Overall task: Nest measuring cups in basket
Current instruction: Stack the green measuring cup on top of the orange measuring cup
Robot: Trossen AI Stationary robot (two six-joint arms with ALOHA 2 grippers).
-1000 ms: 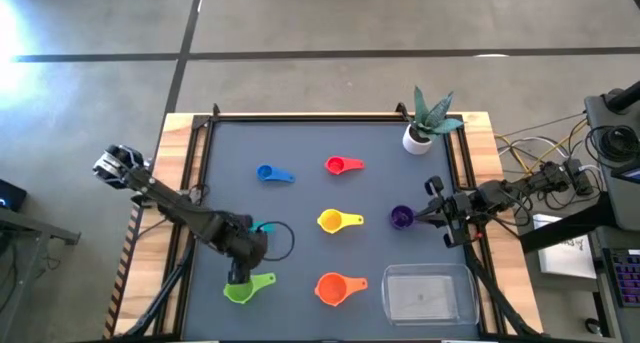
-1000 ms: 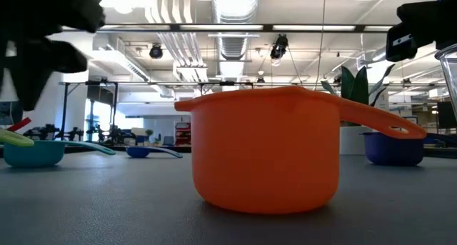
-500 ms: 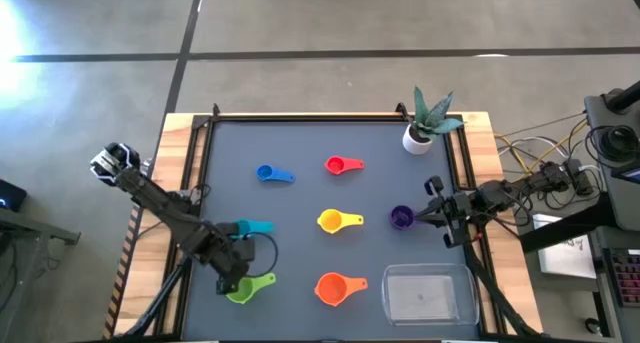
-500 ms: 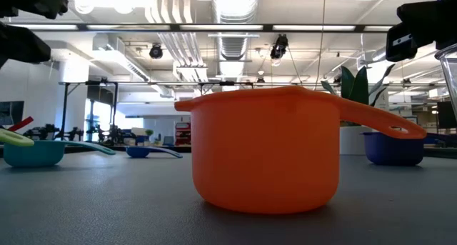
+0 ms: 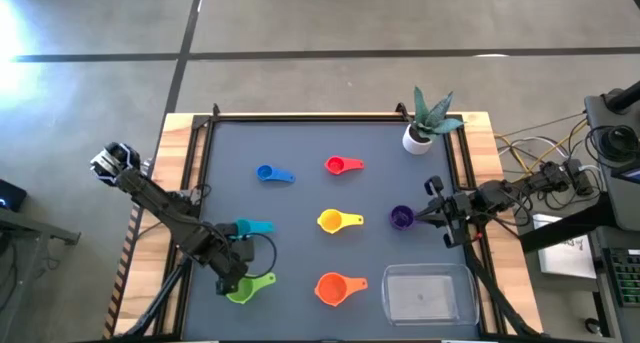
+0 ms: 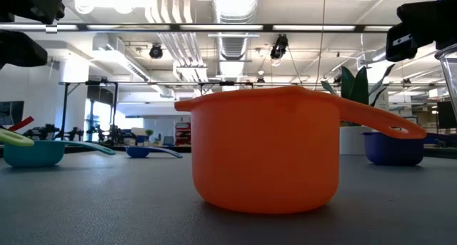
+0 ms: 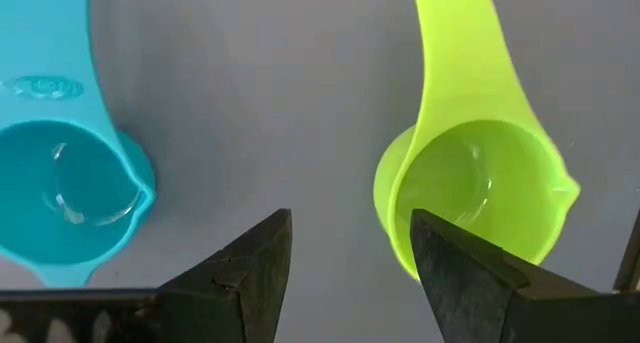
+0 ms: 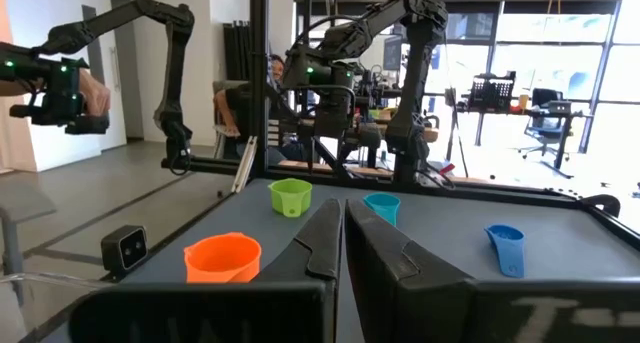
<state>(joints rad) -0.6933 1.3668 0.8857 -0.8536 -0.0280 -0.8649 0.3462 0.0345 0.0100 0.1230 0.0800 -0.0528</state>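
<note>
I should keep lowering my left gripper and close it on the cup's side (image 7: 394, 205), since one finger is over the green cup's hollow (image 7: 482, 183) and the other is over clear mat.
Seven measuring cups sit upright on their bases on the dark mat: blue (image 5: 272, 173), red (image 5: 342, 165), yellow (image 5: 335, 221), purple (image 5: 401, 218), teal (image 5: 250, 227), green (image 5: 240, 289) and orange (image 5: 335, 288). The clear basket (image 5: 428, 293) stands at the near right corner. My left gripper (image 5: 230, 271) hangs open above the mat, its fingers over the gap between the teal cup (image 7: 60, 183) and the green cup (image 7: 470, 183). My right gripper (image 5: 430, 215) is shut, just right of the purple cup, touching nothing.
A small white plant pot (image 5: 420, 133) stands at the far right corner. In the low view the orange cup (image 6: 264, 152) fills the foreground. A raised frame borders the mat (image 5: 300, 118). Bare mat lies between the cup rows.
My left gripper has moved toward the near left corner, away from above the teal cup and toward the green cup; the teal cup now shows in full. For the last half second it has kept still. No cup has moved.
</note>
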